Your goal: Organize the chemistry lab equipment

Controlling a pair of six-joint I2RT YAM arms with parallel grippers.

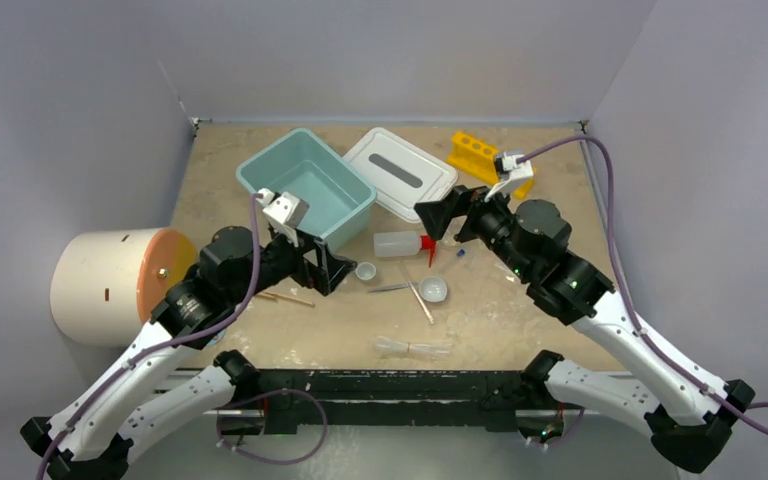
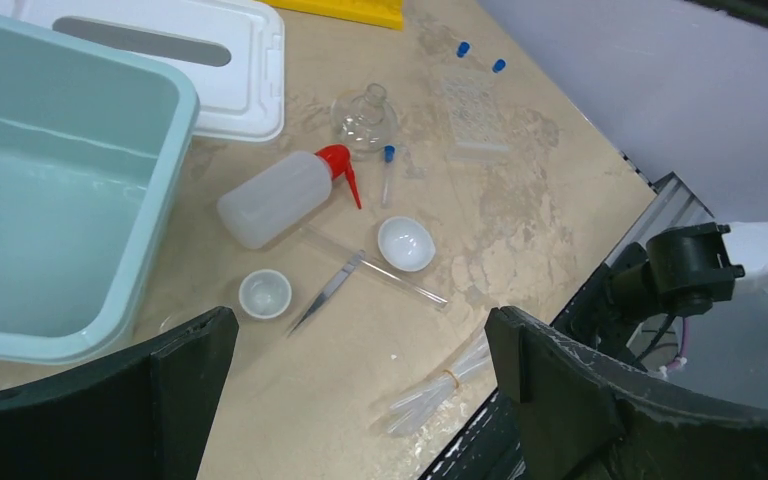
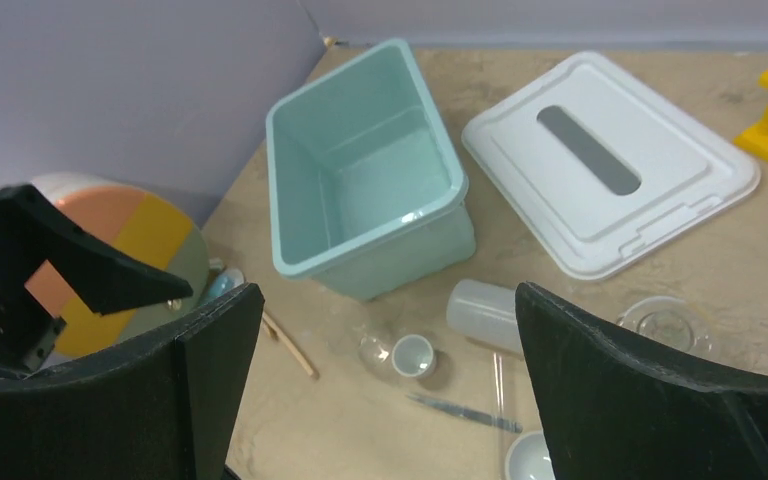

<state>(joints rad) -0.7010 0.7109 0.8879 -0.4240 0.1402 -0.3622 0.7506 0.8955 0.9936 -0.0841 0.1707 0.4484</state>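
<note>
I should keep lowering my right gripper, as the clear tube (image 1: 423, 306) lies over the tweezers and the gripper's open fingers face the tube's narrow way, until they straddle the tube's middle (image 1: 413, 287).
The lab equipment lies loose in mid-table: a clear squeeze bottle (image 1: 398, 244) (image 2: 272, 200) with a red nozzle, a small white bowl (image 1: 365, 271) (image 3: 412, 354), a wider white bowl (image 1: 432, 289) (image 2: 406, 243), metal tweezers (image 1: 390, 288) (image 2: 327, 291), wooden sticks (image 1: 285, 297) (image 3: 288, 343), a banded bundle of clear tubes (image 1: 415, 347) (image 2: 440, 385) and tiny blue pieces (image 1: 460, 253). My left gripper (image 1: 340, 272) (image 2: 360, 330) hangs open and empty just left of the small bowl. Open and empty too, my right gripper (image 1: 438, 220) (image 3: 388, 300) hovers above the bottle's nozzle.
An empty teal tub (image 1: 260, 172) (image 3: 290, 180) stands at the back left, its white lid (image 1: 400, 172) (image 3: 610, 160) flat beside it. A yellow rack (image 1: 475, 155) is behind the right arm. A big cream cylinder (image 1: 100, 285) lies at the left edge. A glass flask (image 2: 365, 115) and a clear well plate (image 2: 477, 115) sit right of the bottle.
</note>
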